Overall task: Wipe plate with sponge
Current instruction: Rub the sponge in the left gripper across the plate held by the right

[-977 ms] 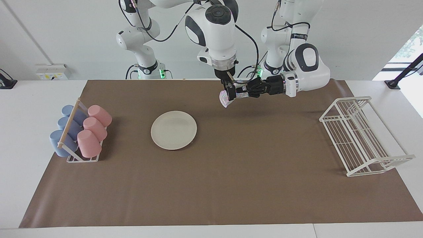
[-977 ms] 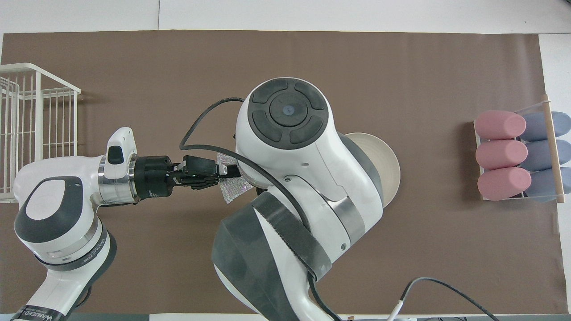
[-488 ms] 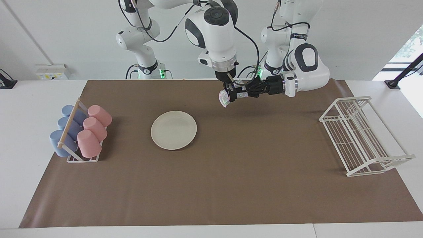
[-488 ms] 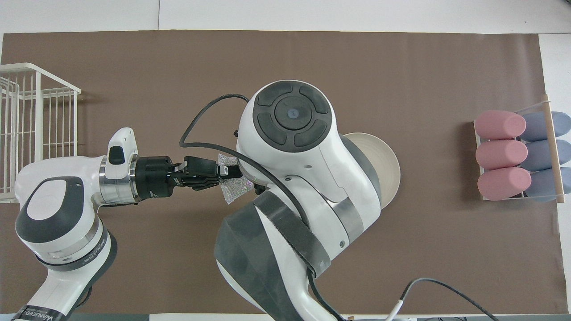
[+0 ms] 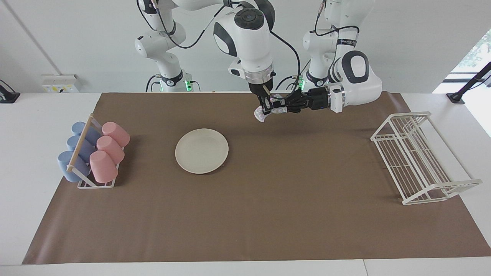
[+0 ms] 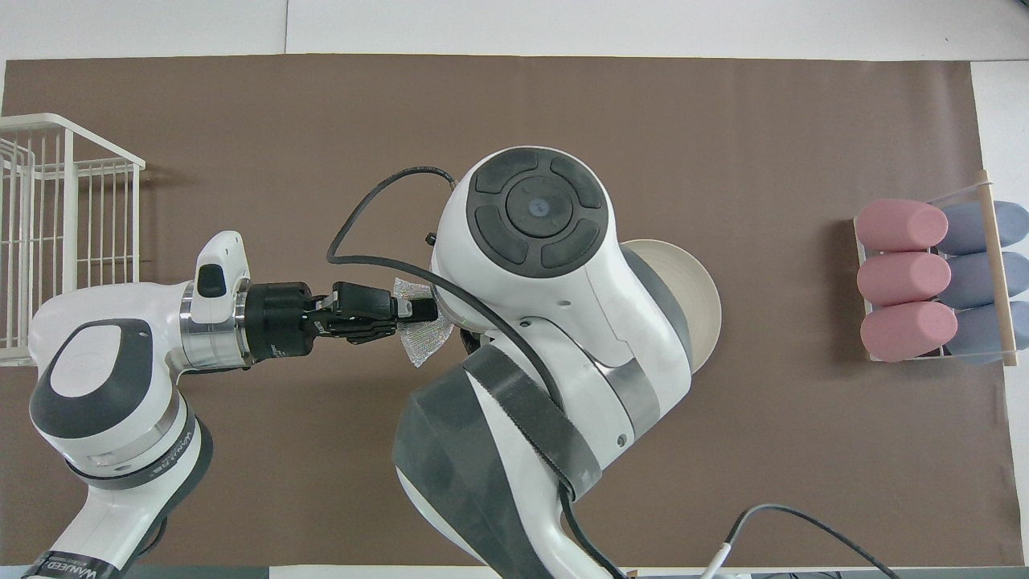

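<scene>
My left gripper should open and back away before my right gripper carries the sponge to the plate (image 5: 201,151), as both grippers are shut on the sponge (image 6: 424,339).
The cream-white plate (image 5: 201,150) lies flat on the brown mat, toward the right arm's end; in the overhead view only its edge (image 6: 695,297) shows past the right arm. The silvery-grey sponge (image 5: 261,114) hangs in the air above the mat, away from the plate and toward the left arm's end. My left gripper (image 5: 277,106) reaches in sideways and is shut on the sponge (image 6: 422,344). My right gripper (image 5: 264,109) points straight down and is shut on the same sponge from above. In the overhead view the left gripper (image 6: 403,310) shows, while the right one is hidden under its own wrist.
A small rack of pink and blue cups (image 5: 94,153) lies at the right arm's end of the mat. A white wire dish rack (image 5: 418,157) stands at the left arm's end. The brown mat (image 5: 268,214) covers most of the table.
My right gripper has closed onto the sponge that the left gripper holds. The right hand has come down slightly, while the left has stayed at its height.
</scene>
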`<action>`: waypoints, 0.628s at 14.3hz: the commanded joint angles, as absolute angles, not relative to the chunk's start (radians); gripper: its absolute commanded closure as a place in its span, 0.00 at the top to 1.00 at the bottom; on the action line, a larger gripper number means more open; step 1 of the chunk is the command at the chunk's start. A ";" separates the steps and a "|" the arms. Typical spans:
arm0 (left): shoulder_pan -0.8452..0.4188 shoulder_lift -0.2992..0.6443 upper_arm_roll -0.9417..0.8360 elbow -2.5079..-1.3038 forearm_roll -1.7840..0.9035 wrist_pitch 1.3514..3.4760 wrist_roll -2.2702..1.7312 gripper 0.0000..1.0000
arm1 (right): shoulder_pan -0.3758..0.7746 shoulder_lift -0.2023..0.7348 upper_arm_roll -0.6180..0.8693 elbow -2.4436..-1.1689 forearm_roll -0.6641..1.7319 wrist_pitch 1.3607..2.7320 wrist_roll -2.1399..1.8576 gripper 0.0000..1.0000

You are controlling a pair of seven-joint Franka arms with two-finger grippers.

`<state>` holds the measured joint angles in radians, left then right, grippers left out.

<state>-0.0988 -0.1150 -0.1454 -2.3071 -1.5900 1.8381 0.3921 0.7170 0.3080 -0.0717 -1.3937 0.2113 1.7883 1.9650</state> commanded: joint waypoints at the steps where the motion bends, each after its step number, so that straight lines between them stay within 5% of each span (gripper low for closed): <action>1: -0.126 -0.137 -0.137 -2.333 -1.611 1.859 0.411 0.00 | 0.699 0.276 -0.067 -1.442 0.229 1.816 1.931 0.00; 2: -0.129 -0.137 -0.137 -2.333 -1.609 1.861 0.411 0.00 | 0.699 0.275 -0.069 -1.442 0.229 1.813 1.933 0.00; 3: -0.139 -0.138 -0.137 -2.332 -1.609 1.864 0.397 0.89 | 0.699 0.275 -0.069 -1.440 0.229 1.812 1.934 0.00; 4: -0.141 -0.141 -0.138 -2.332 -1.609 1.867 0.388 1.00 | 0.699 0.275 -0.069 -1.440 0.229 1.812 1.936 0.00; 9: -0.134 -0.143 -0.135 -2.332 -1.602 1.870 0.373 1.00 | 0.698 0.261 -0.077 -1.474 0.213 1.825 1.933 0.00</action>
<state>-0.1188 -0.1152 -0.1468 -2.3071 -1.5905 1.8461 0.3866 0.7125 0.2972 -0.0777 -1.4047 0.2111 1.7886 1.9647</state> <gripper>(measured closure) 0.344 0.894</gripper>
